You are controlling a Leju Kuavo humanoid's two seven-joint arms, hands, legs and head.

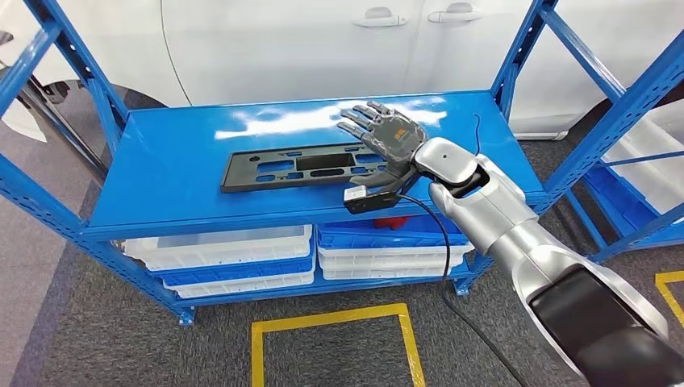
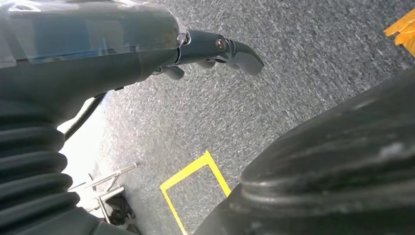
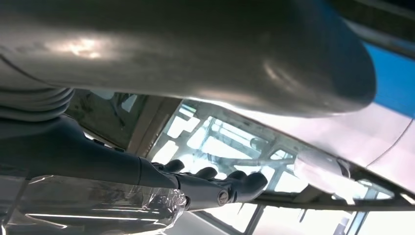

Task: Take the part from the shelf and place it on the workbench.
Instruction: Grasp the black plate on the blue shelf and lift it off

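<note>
I should expect a hollow box to stick out from the part's hidden bottom side when I lift it, because a dark hollow (image 1: 325, 161) goes down into the black part (image 1: 242, 168).
A flat black part (image 1: 290, 169) with several cut-outs lies on the blue shelf top (image 1: 185, 161). My right hand (image 1: 383, 137) hovers over the part's right end, fingers spread and straight, holding nothing. In the right wrist view its dark fingers (image 3: 215, 186) stretch out under the thick grey thumb (image 3: 195, 54). My left hand (image 2: 147, 54) hangs beside my body above the grey carpet (image 2: 254, 117), fingers loosely extended with nothing in them.
Blue uprights (image 1: 72, 64) frame the shelf at both ends. White and blue bins (image 1: 242, 254) sit on the lower level. A white car (image 1: 323, 48) stands behind. A second blue rack (image 1: 637, 153) is at the right. Yellow tape (image 1: 331, 322) marks the floor.
</note>
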